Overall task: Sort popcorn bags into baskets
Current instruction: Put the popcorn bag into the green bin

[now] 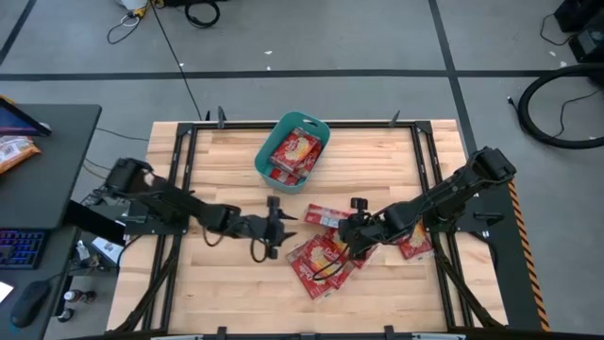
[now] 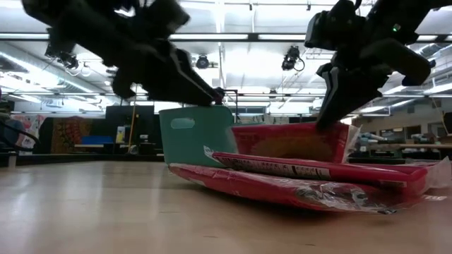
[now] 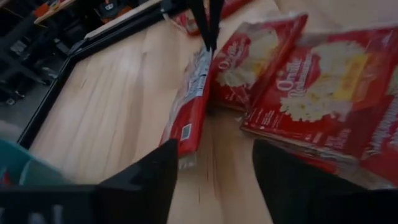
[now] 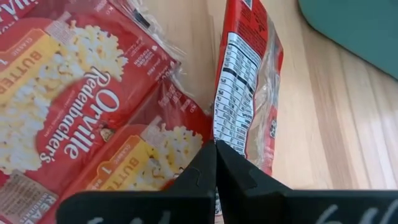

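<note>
The bag's loose end (image 1: pixel 311 213) points toward my left gripper while my right gripper props up the popcorn bag on edge (image 1: pixel 328 216), so next my left gripper grabs that loose end and fills the teal basket.
The teal basket (image 1: pixel 268 144) stands at the table's far middle with popcorn bags (image 1: pixel 294 151) lying in it; it also shows in the low view (image 2: pixel 194 134). Several red popcorn bags (image 1: pixel 326 260) lie overlapping on the table's near middle, and one more (image 1: pixel 413 246) lies to the right. My right gripper (image 1: pixel 351 225) is shut on one popcorn bag (image 4: pixel 245 74), which is turned up on edge. My left gripper (image 1: pixel 286 231) is open and empty just left of that bag, its fingers (image 3: pixel 143 186) pointing at the bag's near end (image 3: pixel 183 134). My right gripper pinches the upper long edge of the popcorn bag (image 4: pixel 225 127), near one end, between its two fingers. The fingers (image 2: pixel 332 106) come slanting down from the table's right. The bag stands on edge, tilted; its lower long edge (image 3: pixel 186 152) looks to rest on the table.
Black frame rails (image 1: pixel 184 161) run along the table's left, right and far sides. An orange snack bag (image 1: pixel 14 151) lies on the dark desk to the left, off the table. Bare wood lies at the near left (image 1: pixel 217 283) and the far right (image 1: pixel 377 161).
</note>
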You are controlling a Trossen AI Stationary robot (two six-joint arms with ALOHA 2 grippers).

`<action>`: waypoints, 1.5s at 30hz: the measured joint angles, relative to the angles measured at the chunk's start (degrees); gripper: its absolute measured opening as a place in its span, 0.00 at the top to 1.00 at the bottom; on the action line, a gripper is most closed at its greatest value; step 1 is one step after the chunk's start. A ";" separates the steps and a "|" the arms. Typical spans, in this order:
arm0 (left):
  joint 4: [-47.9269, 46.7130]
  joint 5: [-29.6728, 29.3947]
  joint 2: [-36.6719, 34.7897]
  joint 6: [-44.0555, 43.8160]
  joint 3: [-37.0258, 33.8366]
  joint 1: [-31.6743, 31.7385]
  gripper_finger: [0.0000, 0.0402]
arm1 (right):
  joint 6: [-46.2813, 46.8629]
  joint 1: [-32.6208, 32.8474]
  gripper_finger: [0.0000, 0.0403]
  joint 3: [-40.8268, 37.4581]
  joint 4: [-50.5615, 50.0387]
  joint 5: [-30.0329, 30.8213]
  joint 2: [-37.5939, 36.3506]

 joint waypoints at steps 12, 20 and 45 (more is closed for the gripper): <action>0.20 -5.81 11.97 5.28 8.39 2.29 0.44 | -0.04 0.00 0.99 0.07 2.79 -2.40 -0.02; -6.59 -1.31 12.83 4.62 11.30 4.29 0.66 | -0.14 0.01 0.99 0.35 3.39 -3.27 -0.02; -21.07 3.97 -8.00 -17.29 12.70 14.65 0.93 | 29.30 2.79 0.73 24.83 -53.34 17.46 -0.15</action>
